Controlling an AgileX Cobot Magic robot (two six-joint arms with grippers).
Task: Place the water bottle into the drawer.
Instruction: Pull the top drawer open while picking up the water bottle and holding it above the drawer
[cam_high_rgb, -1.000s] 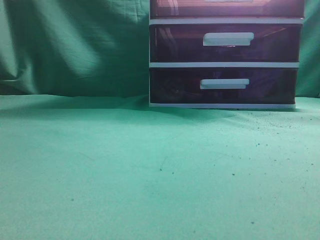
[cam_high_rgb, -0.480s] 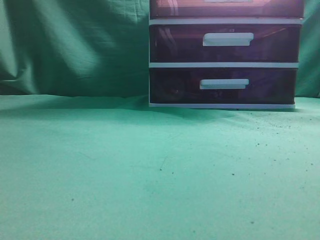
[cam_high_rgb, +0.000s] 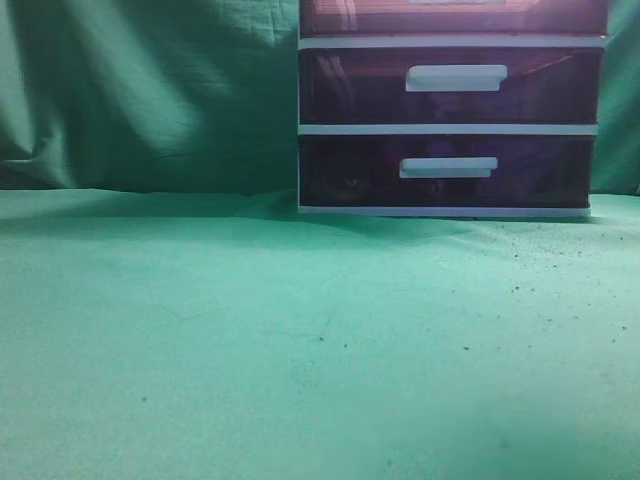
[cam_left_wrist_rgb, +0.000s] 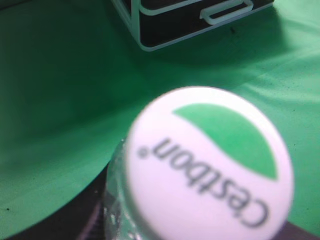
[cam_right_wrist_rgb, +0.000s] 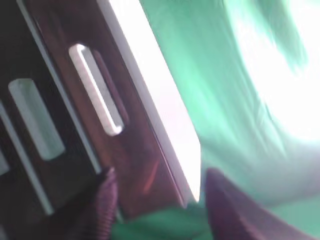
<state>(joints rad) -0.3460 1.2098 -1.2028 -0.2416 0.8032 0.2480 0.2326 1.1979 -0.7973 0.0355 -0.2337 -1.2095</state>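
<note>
My right gripper needs to pull the top drawer (cam_high_rgb: 455, 18) open by the white bar handle (cam_right_wrist_rgb: 96, 90) first, because the drawer is shut and my left gripper is holding the water bottle.
The water bottle (cam_left_wrist_rgb: 210, 165) fills the left wrist view: a white cap with a green leaf mark and clear plastic below it, very close to the camera. My left gripper's jaws are hidden behind it. The drawer (cam_high_rgb: 452, 16) is the topmost one, cut off by the upper edge of the exterior view; it looks closed. It also shows in the right wrist view (cam_right_wrist_rgb: 132, 150), tilted, with its white bar handle (cam_right_wrist_rgb: 95, 97). My right gripper (cam_right_wrist_rgb: 160, 212) is open and empty, its fingers just in front of the drawer's lower corner. Neither gripper shows in the exterior view.
The white-framed drawer unit (cam_high_rgb: 448, 128) stands at the back right on the green cloth (cam_high_rgb: 250, 330). Two like drawers (cam_high_rgb: 350, 90) sit below the top one. A green curtain (cam_high_rgb: 150, 90) hangs behind. The unit's foot shows in the left wrist view (cam_left_wrist_rgb: 150, 46).
</note>
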